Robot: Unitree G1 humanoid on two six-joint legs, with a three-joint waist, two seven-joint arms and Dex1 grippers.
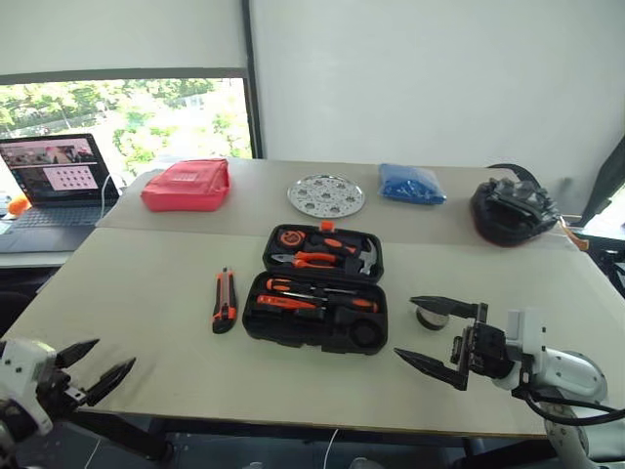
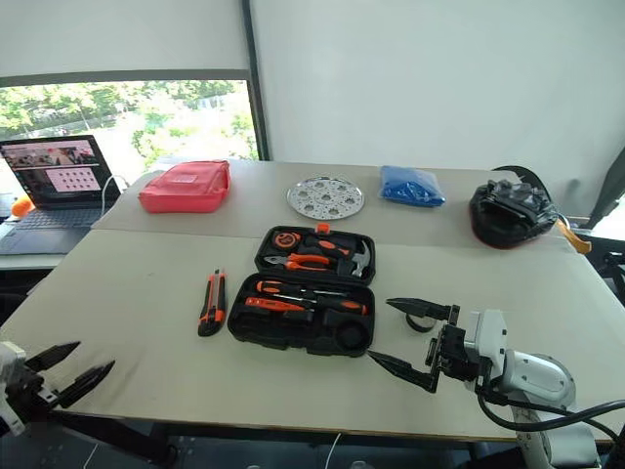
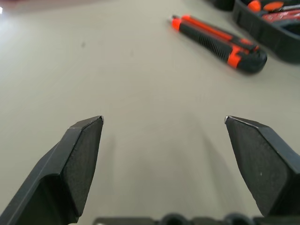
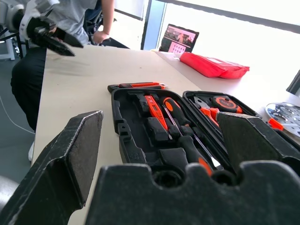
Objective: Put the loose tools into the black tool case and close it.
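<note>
The utility knife (image 1: 225, 301) will settle inside when the robot pushes it down, because a long empty slot (image 1: 290, 330) runs along the black tool case's near edge.
The black tool case (image 1: 256, 322) lies open in the middle of the table. Orange-and-black screwdrivers (image 1: 311, 290) rest in its near half, with pliers and a tape measure in the far half. An orange-black utility knife (image 1: 225, 300) lies on the table just left of the case and also appears in the left wrist view (image 3: 218, 42). A small dark tape roll (image 1: 431, 318) sits right of the case. My right gripper (image 1: 404, 326) hovers open beside that roll, empty. My left gripper (image 1: 115, 353) is open and empty at the table's near left edge.
Along the back of the table sit a red fabric pouch (image 1: 187, 184), a perforated metal disc (image 1: 325, 194), a blue bag (image 1: 411, 183) and a black helmet-like object (image 1: 513, 210). A laptop (image 1: 54, 191) stands at far left. A person (image 4: 79, 18) sits beyond the table's left side.
</note>
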